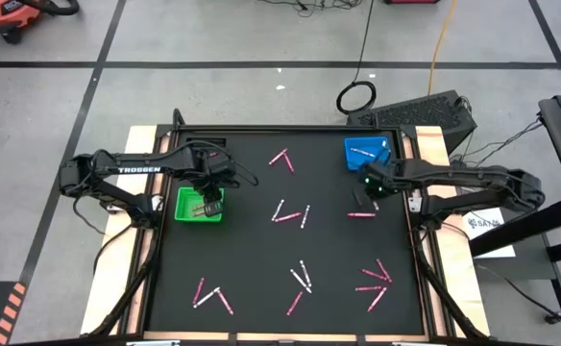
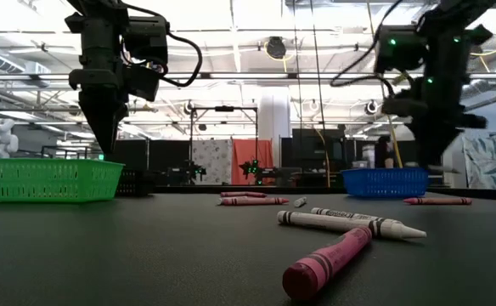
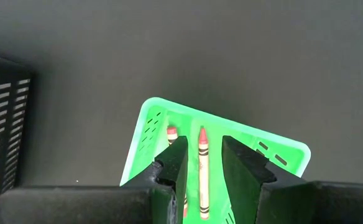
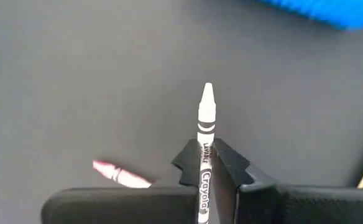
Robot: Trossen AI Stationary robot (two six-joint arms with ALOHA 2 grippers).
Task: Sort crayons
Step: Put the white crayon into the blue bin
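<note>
The white crayon in the robot's right gripper matches the one inside the blue tray [image 1: 362, 152], so the gripper should keep carrying the crayon until it hangs over that tray [image 1: 368, 147], then let go.
My right gripper [image 4: 204, 149] is shut on a white crayon [image 4: 206, 112], just in front of the blue tray [image 1: 365, 152] at the far right. A pink crayon [image 4: 120, 174] lies on the black mat below it. My left gripper [image 3: 201, 146] hangs open, pointing down over the green tray [image 3: 150, 124] at the mat's left. Two pink-tipped crayons [image 3: 202, 180] lie in that tray, untouched by the fingers. Several pink and white crayons [image 1: 290, 213] lie scattered flat on the mat. My right gripper pinches the white crayon by its wrapped body [image 4: 204, 163] between its two fingers. The crayon lies across the fingers, and its pointed end [image 4: 207, 93] sticks out from between the fingertips. The fingers point steeply down, and the crayon is lifted clear of the mat.
A black box [image 3: 4, 124] stands beside the green tray's far-left side. Loose crayons lie in groups at the mat's far middle [image 1: 281, 159], near left [image 1: 211, 296], near middle [image 1: 301, 279] and near right [image 1: 375, 281]. The mat's raised edge [image 1: 425, 240] runs along the right.
</note>
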